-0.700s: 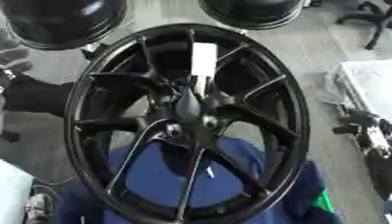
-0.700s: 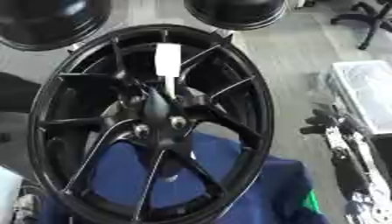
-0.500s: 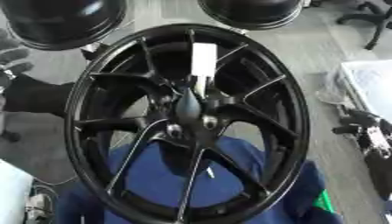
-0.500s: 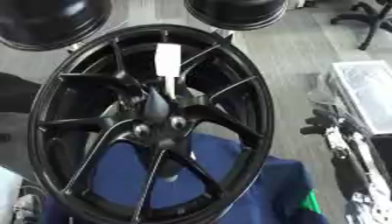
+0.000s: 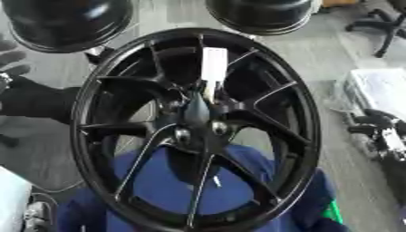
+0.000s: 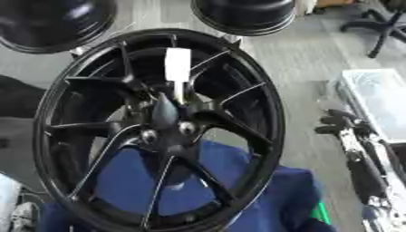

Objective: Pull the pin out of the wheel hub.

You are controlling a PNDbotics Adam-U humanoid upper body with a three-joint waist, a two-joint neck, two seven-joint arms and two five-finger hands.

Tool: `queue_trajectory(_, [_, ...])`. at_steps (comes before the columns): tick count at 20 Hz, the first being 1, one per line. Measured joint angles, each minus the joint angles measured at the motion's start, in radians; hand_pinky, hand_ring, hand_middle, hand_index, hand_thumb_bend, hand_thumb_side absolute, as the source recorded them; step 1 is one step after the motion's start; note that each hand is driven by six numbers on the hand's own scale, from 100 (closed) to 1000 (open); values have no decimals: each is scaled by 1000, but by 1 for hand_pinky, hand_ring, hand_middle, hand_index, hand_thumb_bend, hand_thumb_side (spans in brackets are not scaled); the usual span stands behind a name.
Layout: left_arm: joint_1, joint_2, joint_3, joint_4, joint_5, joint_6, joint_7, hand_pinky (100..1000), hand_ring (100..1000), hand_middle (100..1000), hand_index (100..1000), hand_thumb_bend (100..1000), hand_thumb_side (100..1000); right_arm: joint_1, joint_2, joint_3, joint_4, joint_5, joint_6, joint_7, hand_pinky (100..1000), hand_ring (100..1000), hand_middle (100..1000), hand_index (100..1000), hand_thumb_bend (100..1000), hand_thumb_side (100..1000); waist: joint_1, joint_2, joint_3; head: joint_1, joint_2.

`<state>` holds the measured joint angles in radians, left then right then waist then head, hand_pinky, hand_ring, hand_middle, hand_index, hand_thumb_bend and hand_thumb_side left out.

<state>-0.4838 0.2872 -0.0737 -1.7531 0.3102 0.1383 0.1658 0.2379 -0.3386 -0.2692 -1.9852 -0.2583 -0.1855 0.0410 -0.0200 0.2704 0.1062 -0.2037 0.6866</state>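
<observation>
My gripper will pull and the pin will slide straight up, leaving the wheel's rim in place, as the pin's thin body stands upright behind the dark cone.
A black spoked wheel rim (image 5: 87, 113) stands tilted before me on a blue cloth (image 5: 166, 186). At its hub (image 5: 196, 113) a thin pale pin (image 5: 208, 90) sticks up, with a white tag (image 5: 214, 63) on its top end. Two silvery-edged bolt holes (image 5: 181, 134) sit just below the hub's dark cone. My left hand (image 5: 9, 59) shows blurred at the left edge, open and apart from the rim. My right hand (image 6: 337, 122) hangs open at the right, clear of the rim, holding nothing.
Two more black rims (image 5: 63, 18) (image 5: 262, 13) lie at the back. A pale plastic-wrapped box (image 6: 377, 99) stands at the right on the grey floor. An office chair base (image 5: 384, 27) is at the far right.
</observation>
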Motion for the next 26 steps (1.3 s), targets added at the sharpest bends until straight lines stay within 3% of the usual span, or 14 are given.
queue_trajectory(6, [33, 13, 3, 10, 2, 1, 1, 751, 735, 659, 748, 100, 672, 10, -134, -33, 0, -75, -86, 41, 966, 738, 744, 827, 100, 561, -7, -9, -2, 1, 15])
queue_trajectory(14, [56, 22, 2, 16, 4, 3, 2, 752, 737, 658, 748, 100, 682, -31, -316, -17, 0, -158, -190, 80, 967, 769, 783, 845, 100, 542, -20, -31, 0, -20, 24])
queue_trajectory(21, [79, 38, 2, 21, 16, 3, 3, 753, 740, 664, 751, 100, 670, -166, -482, 32, 0, -215, -144, 52, 964, 774, 791, 849, 100, 530, -20, -48, 1, -44, 49])
queue_trajectory(26, [110, 59, 3, -11, 40, -9, 24, 752, 741, 667, 753, 100, 656, -276, -600, 76, 1, -269, -87, 48, 961, 783, 802, 858, 100, 519, -21, -68, 38, -72, 69])
